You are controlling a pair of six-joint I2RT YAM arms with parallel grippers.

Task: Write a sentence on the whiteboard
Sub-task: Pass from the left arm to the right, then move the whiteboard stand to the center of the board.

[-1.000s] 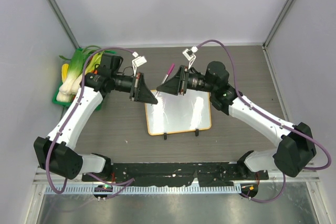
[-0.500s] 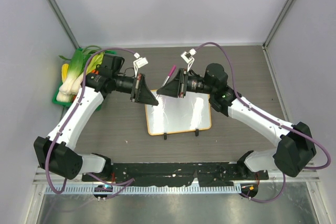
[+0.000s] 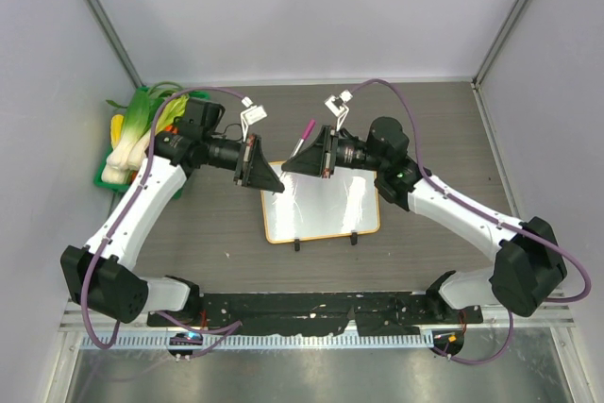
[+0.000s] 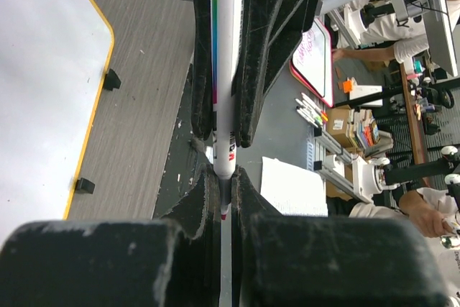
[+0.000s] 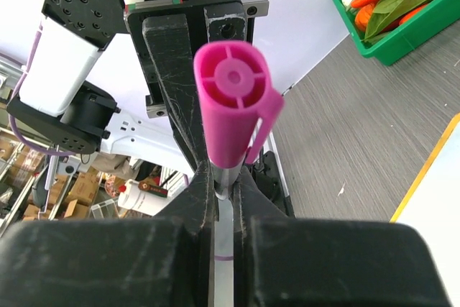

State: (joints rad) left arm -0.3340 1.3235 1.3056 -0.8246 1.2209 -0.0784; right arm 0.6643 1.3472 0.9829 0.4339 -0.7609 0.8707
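Note:
My left gripper is covering the marker's tip end point(image 4: 225, 185). It should leave the marker to my right gripper and hold the whiteboard's black clip foot point(image 3: 296, 244) before the writing starts.
The whiteboard point(image 3: 321, 209), white with an orange frame, lies flat at mid-table; its edge shows in both wrist views point(image 4: 43, 91) point(image 5: 440, 195). Its face looks blank and the sentence is not in view. Over the board's far left corner both grippers meet on one marker point(image 3: 305, 132), which has a white barrel point(image 4: 223, 70) and a pink cap point(image 5: 233, 102). My left gripper point(image 3: 278, 185) point(image 4: 224, 177) is shut on the marker's tip end. My right gripper point(image 3: 286, 168) point(image 5: 224, 177) is shut on the barrel just below the cap.
A green basket point(image 3: 102, 179) point(image 5: 374, 30) of leeks and other vegetables sits at the far left. Two black clip feet point(image 3: 296, 245) stick out from the board's near edge. Grey walls enclose the table on three sides.
My right gripper has shut on the marker and shifted slightly left with it. The left gripper has stayed shut, nearly still.

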